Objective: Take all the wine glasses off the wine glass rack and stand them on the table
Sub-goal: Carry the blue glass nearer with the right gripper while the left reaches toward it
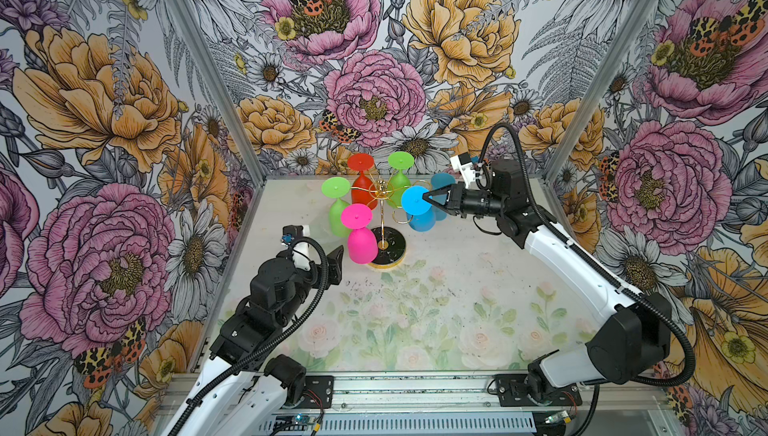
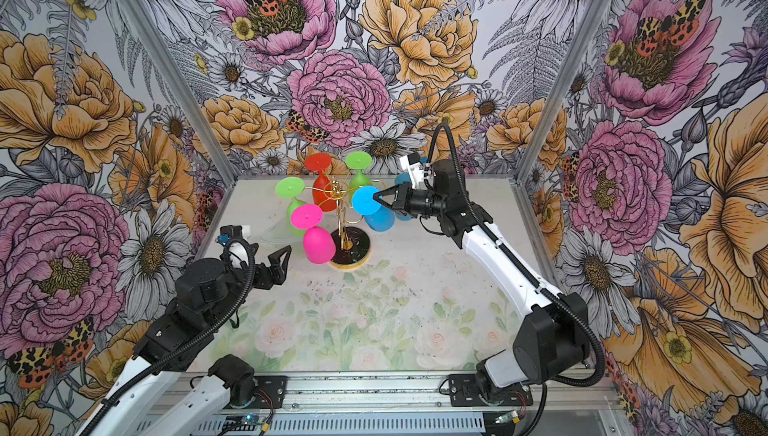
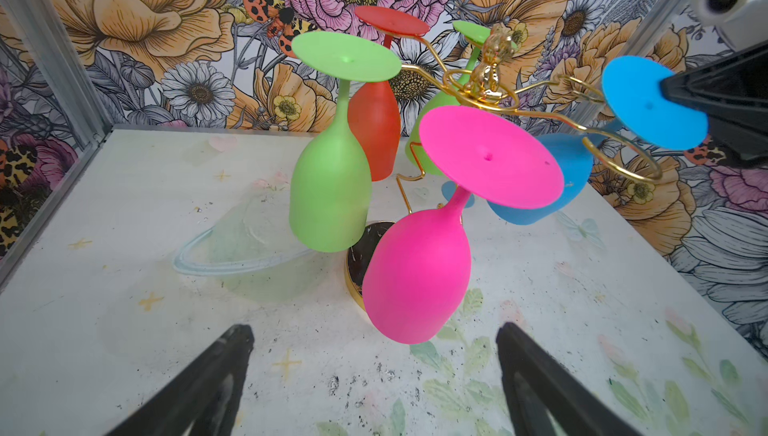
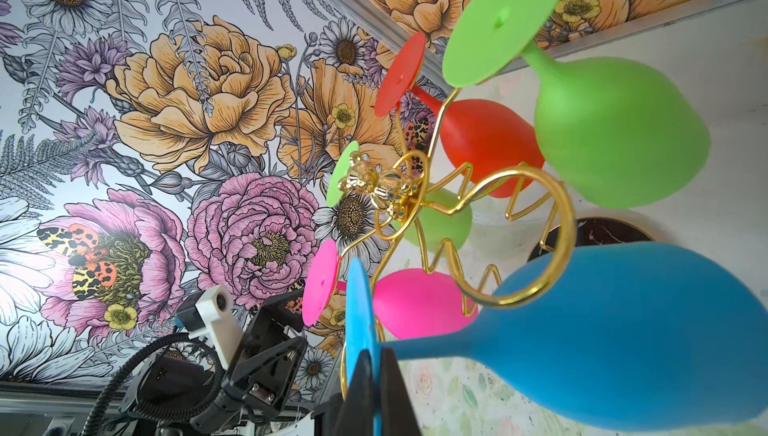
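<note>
The blue wine glass's foot [image 1: 416,200] sticks out past my right gripper's fingers, so my left gripper should keep going toward the foot's free edge [image 1: 404,202] and close there.
The wine glass rack [image 1: 388,247] [image 2: 351,247] [image 3: 482,89] [image 4: 390,201] is gold wire on a black disc, at the back middle of the table. Pink [image 1: 361,242], red [image 1: 361,188] and two green [image 1: 338,213] wine glasses hang upside down from it. My right gripper [image 1: 426,197] [image 2: 376,197] [image 4: 374,355] is shut on the rim of the foot of a tilted blue wine glass [image 1: 422,222] [image 2: 380,220] [image 3: 652,101] [image 4: 623,330]. An empty loop [image 4: 515,238] sits beside its bowl. My left gripper [image 1: 336,261] [image 2: 280,261] [image 3: 374,336] is open and empty, raised, just left of the pink glass.
A clear bowl [image 3: 249,255] [image 1: 320,230] lies on the table left of the rack. A second blue glass [image 1: 442,182] stands partly hidden behind my right gripper. The enclosure's flowered walls close in the back and both sides.
</note>
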{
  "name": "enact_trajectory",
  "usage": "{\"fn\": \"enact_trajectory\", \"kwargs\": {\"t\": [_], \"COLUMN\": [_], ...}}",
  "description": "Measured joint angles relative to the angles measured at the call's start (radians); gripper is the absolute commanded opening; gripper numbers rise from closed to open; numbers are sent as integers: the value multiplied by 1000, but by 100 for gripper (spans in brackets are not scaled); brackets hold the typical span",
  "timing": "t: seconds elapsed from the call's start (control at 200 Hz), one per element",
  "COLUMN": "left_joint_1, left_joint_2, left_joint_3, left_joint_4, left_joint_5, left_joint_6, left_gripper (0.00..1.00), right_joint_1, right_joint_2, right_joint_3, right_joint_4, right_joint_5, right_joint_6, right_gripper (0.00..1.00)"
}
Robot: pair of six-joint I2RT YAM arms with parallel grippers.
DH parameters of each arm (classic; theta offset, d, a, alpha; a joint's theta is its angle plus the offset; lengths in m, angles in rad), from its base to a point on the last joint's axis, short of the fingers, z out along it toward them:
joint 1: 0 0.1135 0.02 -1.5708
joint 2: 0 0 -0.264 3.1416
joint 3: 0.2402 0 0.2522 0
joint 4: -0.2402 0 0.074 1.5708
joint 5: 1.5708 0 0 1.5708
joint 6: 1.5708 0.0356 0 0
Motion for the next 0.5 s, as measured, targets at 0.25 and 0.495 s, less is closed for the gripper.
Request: {"fn": "enact_trajectory", "kwargs": {"t": [0.25, 0.495], "left_joint_1": [0, 0], "left_joint_2": [3, 3], "left_joint_3": [0, 0], "left_joint_4": [13, 28], "left_joint_5": [77, 195], "left_joint_6": [-20, -32], "left_gripper": [93, 92], "right_joint_1": [2, 11], "right_joint_2": [-126, -249], "right_joint_3": [-73, -135], "right_joint_4": [-5, -61], "right_joint_5": [33, 117], "right_joint_6": [-32, -142], "right_gripper": [0, 0]}}
